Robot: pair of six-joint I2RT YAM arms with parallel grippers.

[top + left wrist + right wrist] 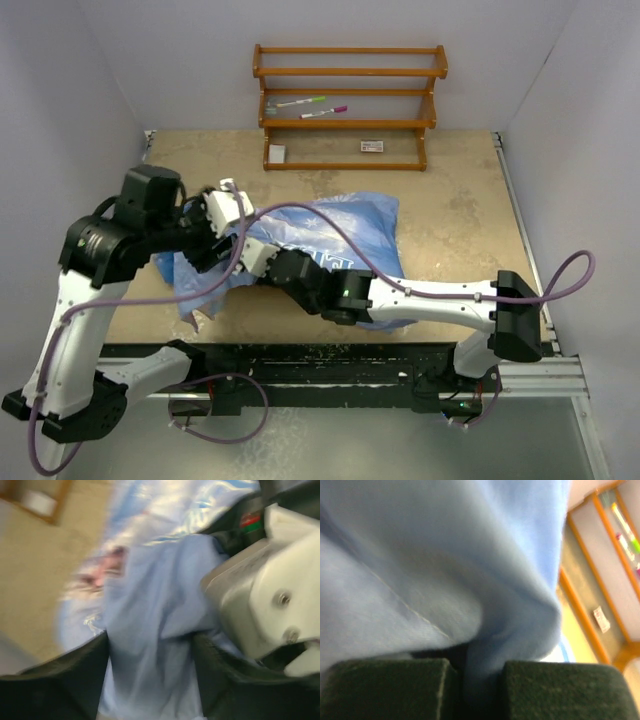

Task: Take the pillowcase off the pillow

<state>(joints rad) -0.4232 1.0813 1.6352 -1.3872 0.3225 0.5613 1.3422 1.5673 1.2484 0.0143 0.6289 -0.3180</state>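
Observation:
The fold in my right gripper is close against my left gripper at the pillowcase's bunched end [208, 297]. Next, I pull the fold back toward the pillowcase's opposite end [377, 238] with my right gripper.
The light blue pillowcase [340, 225] lies crumpled on the middle of the table, and both arms reach over its left part. The pillow is hidden. My left gripper [207, 250] stands at the cloth's left end. In the blurred left wrist view its gripper [150, 680] has its jaws apart, with a wide band of the pillowcase [150, 605] lying between them. My right gripper [255, 258] is just to the right of it. In the right wrist view that gripper [477, 685] is shut on a narrow fold of the pillowcase [445, 555].
A wooden rack [348, 105] with markers and small cards stands at the back of the table, and the same rack [600, 580] shows at the right of the right wrist view. The right arm's white wrist housing [260, 595] sits close beside my left gripper.

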